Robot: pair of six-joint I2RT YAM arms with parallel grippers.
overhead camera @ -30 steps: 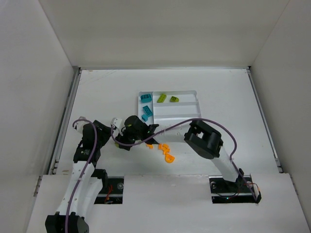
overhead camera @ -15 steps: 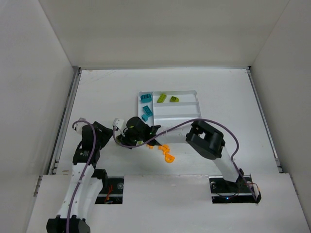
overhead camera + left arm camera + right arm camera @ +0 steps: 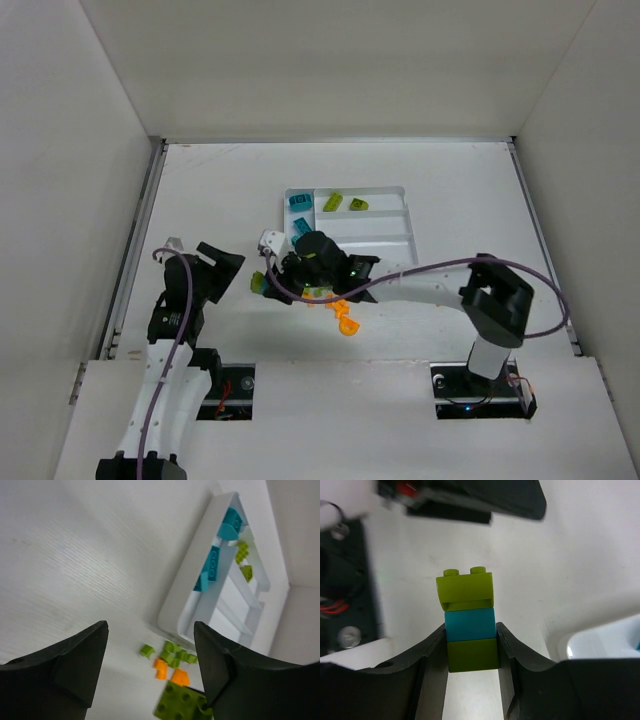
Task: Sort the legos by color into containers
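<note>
Next, my left gripper takes the top lime brick (image 3: 466,589) off before each color is sorted, because my right gripper is holding a stack (image 3: 470,612) of lime and teal legos joined together.
My right gripper (image 3: 471,647) is shut on a small stack of legos: a lime brick (image 3: 466,590) on top, a teal one (image 3: 470,625) in the middle, a darker lime one (image 3: 472,654) between the pads. In the top view it (image 3: 274,285) holds the stack (image 3: 258,283) left of the white tray (image 3: 400,190). My left gripper (image 3: 230,268) is open and empty, just left of the stack. The tray holds teal bricks (image 3: 214,565) and lime bricks (image 3: 242,551). Loose lime (image 3: 175,652) and orange (image 3: 161,668) bricks lie on the table near the tray.
More orange bricks (image 3: 346,318) lie on the table in front of the tray. The right arm (image 3: 430,285) stretches across the table below the tray. White walls enclose the table on three sides.
The two grippers were close together around the stack; now the right gripper has drawn back to the right with it, and the left gripper has opened wider. The right arm's elbow has swung far right, and its wrist shifted right.
</note>
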